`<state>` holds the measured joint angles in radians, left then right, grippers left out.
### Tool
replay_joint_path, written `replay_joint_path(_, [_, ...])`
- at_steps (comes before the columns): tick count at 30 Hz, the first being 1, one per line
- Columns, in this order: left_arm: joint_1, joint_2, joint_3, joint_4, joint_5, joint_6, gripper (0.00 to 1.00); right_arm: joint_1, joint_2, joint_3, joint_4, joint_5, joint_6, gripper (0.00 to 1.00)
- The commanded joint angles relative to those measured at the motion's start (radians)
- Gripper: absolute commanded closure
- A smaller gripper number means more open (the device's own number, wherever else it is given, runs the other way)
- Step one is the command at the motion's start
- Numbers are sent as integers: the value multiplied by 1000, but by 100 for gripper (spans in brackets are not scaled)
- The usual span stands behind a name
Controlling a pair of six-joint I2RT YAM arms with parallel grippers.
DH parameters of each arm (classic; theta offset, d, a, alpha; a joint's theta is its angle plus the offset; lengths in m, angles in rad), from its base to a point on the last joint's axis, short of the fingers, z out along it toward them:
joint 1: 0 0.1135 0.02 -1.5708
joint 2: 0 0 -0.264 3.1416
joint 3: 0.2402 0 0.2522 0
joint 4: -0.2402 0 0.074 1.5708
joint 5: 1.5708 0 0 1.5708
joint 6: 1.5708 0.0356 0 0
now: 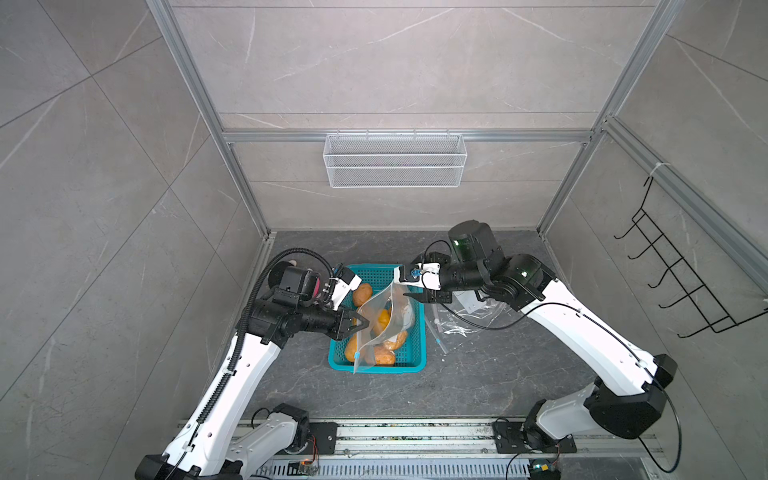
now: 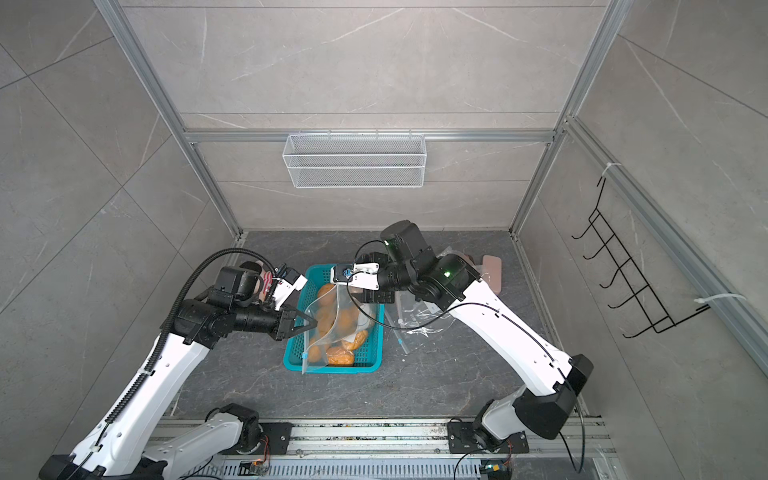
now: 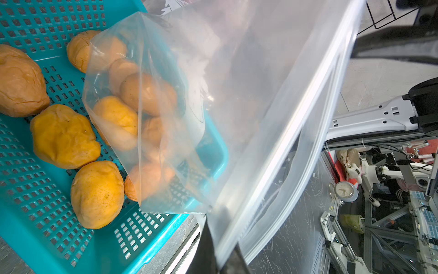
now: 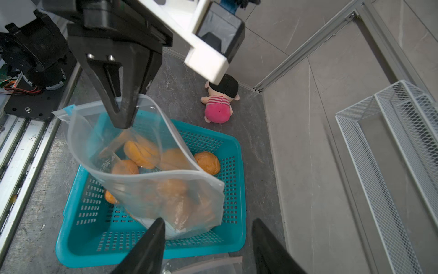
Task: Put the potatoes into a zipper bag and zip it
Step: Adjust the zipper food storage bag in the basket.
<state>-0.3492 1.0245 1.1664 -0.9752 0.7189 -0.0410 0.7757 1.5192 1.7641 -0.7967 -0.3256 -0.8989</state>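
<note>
One side of the bag's gaping opening (image 4: 147,106) is in my left gripper, so my left gripper should move beside the blue slider (image 4: 68,110) while my right gripper holds the bag's far end.
A clear zipper bag (image 1: 384,322) hangs slanted over the teal basket (image 1: 419,362), its mouth gaping (image 4: 147,175) and its blue slider (image 1: 357,356) at the near end. My left gripper (image 1: 365,323) is shut on the bag's rim, the film pinched between its black fingers (image 3: 208,246). Orange-tan potatoes (image 3: 64,136) lie in the basket. Several more show through the film; I cannot tell whether any are inside the bag. My right gripper (image 4: 208,221) stands open just beside the bag's far end, over the basket's far right side, holding nothing.
Spare clear bags (image 1: 469,316) lie on the table right of the basket. A pink plush doll (image 4: 219,102) lies near the back left corner, behind my left arm. A white wire basket (image 1: 395,160) hangs on the back wall, a black hook rack (image 1: 685,270) on the right wall.
</note>
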Motion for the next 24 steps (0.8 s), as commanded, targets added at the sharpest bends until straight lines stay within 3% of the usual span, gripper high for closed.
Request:
replay_joint_path(1, [-4, 3, 12, -20, 41, 27, 100, -8, 89, 72, -62, -62, -70, 41])
replay_joint_path(10, [-4, -2, 6, -24, 13, 25, 100, -9, 203, 171, -162, -208, -125, 45])
replay_joint_path(14, [-4, 2, 3, -23, 10, 25, 100, -10, 216, 172, -188, -237, -134, 59])
replay_joint_path(17, [-5, 6, 4, -23, 3, 24, 100, -9, 214, 171, -184, -236, -120, 78])
replay_joint_path(22, [-5, 5, 13, -20, -24, 17, 100, -11, 182, 119, -129, -198, -98, 95])
replay_joint_path(23, [-4, 4, 16, -16, -35, 14, 95, -12, 171, 101, -109, -185, -88, 99])
replay_joint_path(24, [-5, 2, 20, -15, -51, 8, 85, -16, 158, 80, -80, -169, -69, 100])
